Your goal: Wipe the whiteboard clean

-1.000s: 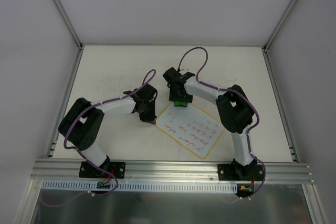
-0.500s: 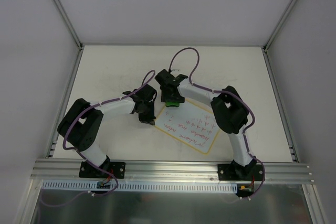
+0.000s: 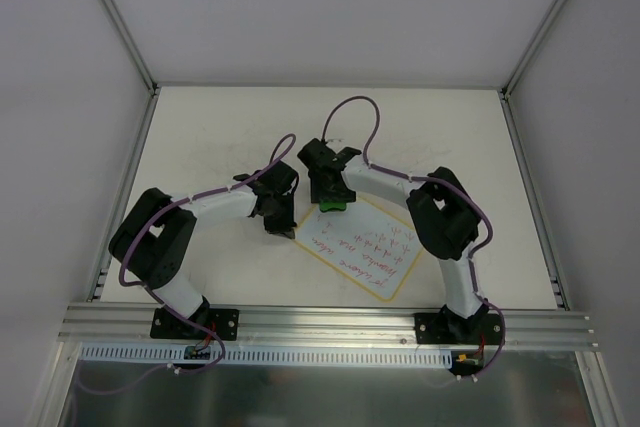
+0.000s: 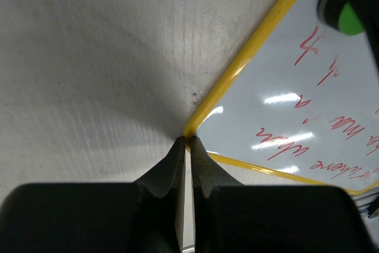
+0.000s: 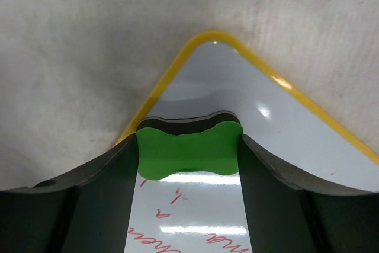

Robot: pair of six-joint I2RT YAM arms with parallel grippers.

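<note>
The eraser is at the yellow rim [image 3: 308, 214] near my left gripper, so next my right gripper sweeps back across the red writing [image 3: 385, 241] toward the opposite rim.
The whiteboard [image 3: 362, 245], white with a yellow rim and red handwriting, lies tilted on the table between the arms. My right gripper [image 3: 333, 197] is shut on the green bone-shaped eraser [image 5: 188, 151] and presses it on the board's far corner [image 5: 249, 105]. The patch beyond the eraser is wiped; red writing shows nearer the camera. My left gripper [image 3: 283, 227] is shut, its tips [image 4: 186, 141] against the board's left corner rim [image 4: 249, 57]. The eraser also shows in the left wrist view [image 4: 350, 19].
The scuffed white tabletop [image 3: 220, 137] is walled by grey panels with aluminium posts [image 3: 520, 67]. A metal rail [image 3: 330, 319] runs along the near edge by the arm bases.
My right gripper slid the eraser left across the board's far corner, then back a little. The board shifted slightly with it. The left gripper stayed at the left corner.
</note>
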